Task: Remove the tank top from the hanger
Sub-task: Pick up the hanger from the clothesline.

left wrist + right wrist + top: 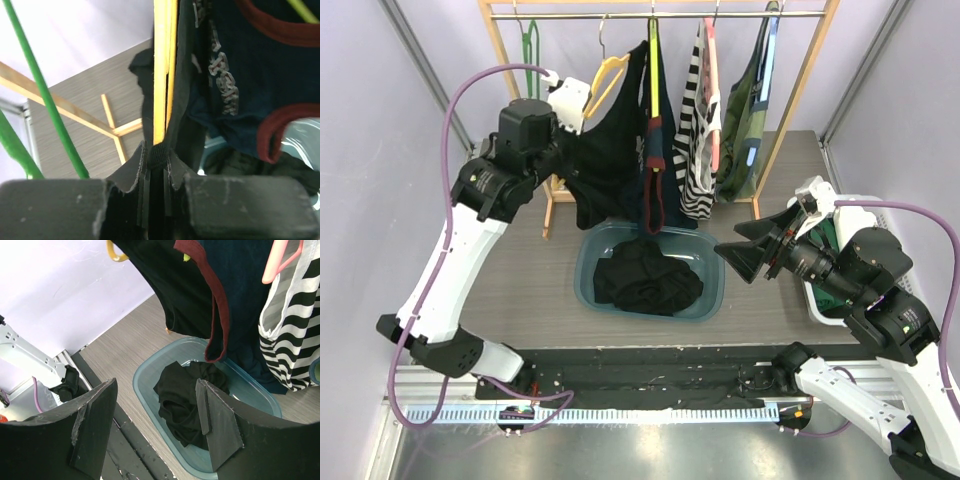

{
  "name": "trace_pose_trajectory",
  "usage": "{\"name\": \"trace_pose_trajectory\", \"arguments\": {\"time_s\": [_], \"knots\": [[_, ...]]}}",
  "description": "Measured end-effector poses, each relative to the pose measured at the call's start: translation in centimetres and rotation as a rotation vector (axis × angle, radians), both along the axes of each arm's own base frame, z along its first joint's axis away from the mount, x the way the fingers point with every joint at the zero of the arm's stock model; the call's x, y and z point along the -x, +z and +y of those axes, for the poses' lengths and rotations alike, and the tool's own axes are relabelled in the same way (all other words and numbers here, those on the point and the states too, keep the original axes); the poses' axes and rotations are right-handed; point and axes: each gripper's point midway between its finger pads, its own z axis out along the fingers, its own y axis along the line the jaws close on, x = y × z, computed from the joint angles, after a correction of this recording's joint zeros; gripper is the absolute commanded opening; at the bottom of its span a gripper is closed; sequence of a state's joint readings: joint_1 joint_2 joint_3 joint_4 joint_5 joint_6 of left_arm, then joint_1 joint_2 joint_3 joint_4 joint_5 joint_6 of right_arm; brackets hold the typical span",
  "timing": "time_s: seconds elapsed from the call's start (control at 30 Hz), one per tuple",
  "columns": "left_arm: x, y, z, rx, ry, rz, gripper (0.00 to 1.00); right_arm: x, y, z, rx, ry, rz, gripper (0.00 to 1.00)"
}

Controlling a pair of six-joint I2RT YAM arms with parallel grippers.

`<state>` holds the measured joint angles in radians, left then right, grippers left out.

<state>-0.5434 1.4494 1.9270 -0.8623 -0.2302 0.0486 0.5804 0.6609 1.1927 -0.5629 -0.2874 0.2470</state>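
Observation:
The yellow hanger's hook [602, 32] is over the rail [582, 15], so next my left gripper goes back toward the rail and lifts the hook off it before pulling the top away.
A black tank top [605, 150] hangs from a yellow hanger [607, 72] on the wooden rack's rail. My left gripper [568, 128] is at the top's left shoulder, shut on the black strap [160, 152], with the yellow hanger arm [162, 70] running up just beyond the fingers. The top also shows in the right wrist view [172, 285]. My right gripper [745, 252] is open and empty, held above the table right of the blue tub [590, 285], facing it.
The blue tub holds a black garment [648, 280]. On the rail hang a navy top with maroon trim [655, 160], a striped top [698, 140], a green patterned top [745, 120] and an empty green hanger [529, 45]. A white basket [820, 300] stands at right.

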Motion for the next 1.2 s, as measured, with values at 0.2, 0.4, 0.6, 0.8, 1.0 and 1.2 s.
{"name": "trace_pose_trajectory", "arguments": {"time_s": [0.2,0.4,0.6,0.8,1.0,1.2], "knots": [[3.5,3.1,0.9,0.034,-0.074,-0.051,0.00,-0.7,-0.2,0.3,0.012,-0.009,0.017,0.72],[8.7,8.4,3.7,0.050,-0.120,-0.182,0.00,-2.4,-0.6,1.5,0.026,-0.010,0.065,0.71],[11.9,9.9,4.5,0.007,-0.215,-0.223,0.00,-2.9,-1.0,2.4,-0.006,0.006,0.089,0.71],[13.9,10.6,4.0,0.039,-0.295,-0.250,0.00,-2.9,-0.6,2.9,-0.045,0.026,0.096,0.71],[11.8,8.4,3.8,0.013,-0.244,-0.202,0.00,-3.0,-0.1,3.1,-0.075,0.027,0.102,0.71],[7.0,8.9,2.9,-0.021,-0.151,-0.198,0.00,-3.0,0.0,3.2,-0.086,0.028,0.104,0.71]]}}
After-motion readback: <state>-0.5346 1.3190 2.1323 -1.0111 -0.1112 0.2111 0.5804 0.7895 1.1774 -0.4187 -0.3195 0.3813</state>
